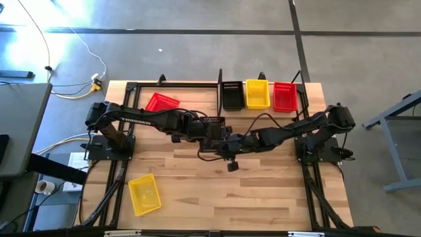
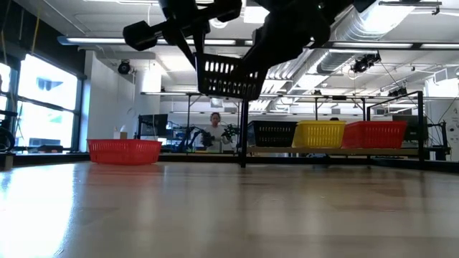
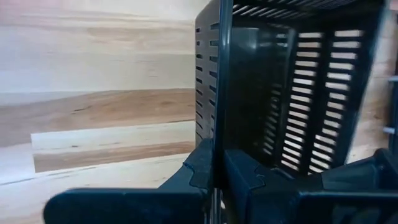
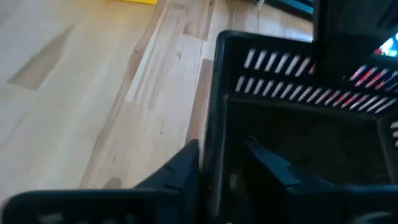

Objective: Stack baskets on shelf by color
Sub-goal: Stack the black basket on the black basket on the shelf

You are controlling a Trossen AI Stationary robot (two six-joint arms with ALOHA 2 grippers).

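The robot's left gripper is pinching the lifted black basket's rim (image 2: 215,57) while the right gripper's fingers are still open around it, so the right gripper should close on the rim next, before the left gripper opens and moves away and the right gripper stacks the lifted basket on the shelf's black basket (image 1: 233,96).
A black mesh basket (image 1: 212,122) hangs in the air over the table's middle, between both arms; in the low view the basket (image 2: 229,77) is well above the wood and slightly tilted. My left gripper (image 1: 199,129) is shut on its left side and my right gripper (image 1: 227,137) is still open around its right side. The shelf (image 1: 263,84) stands at the far edge with one black (image 1: 232,95), one yellow (image 1: 257,94) and one red basket (image 1: 285,97) side by side. A loose red basket (image 1: 161,103) and a loose yellow basket (image 1: 144,194) rest on the table. My left gripper (image 3: 217,180) pinches one side wall of the black basket at its rim (image 3: 217,106), with one finger (image 3: 249,177) inside the basket and the other outside. The basket is lifted clear of the table. My right gripper (image 4: 217,180) is open around the adjoining wall at its rim (image 4: 217,118), one finger (image 4: 273,171) inside and one outside, coming from the table's right side. The basket hangs from my left gripper's hold.
The loose red basket lies far left, beside the shelf's left end. The yellow one lies near the near-left corner. Bare wood (image 1: 263,191) spreads across the near right half. A black cable (image 1: 250,125) loops along the right arm. A person (image 2: 215,129) stands far behind the table.
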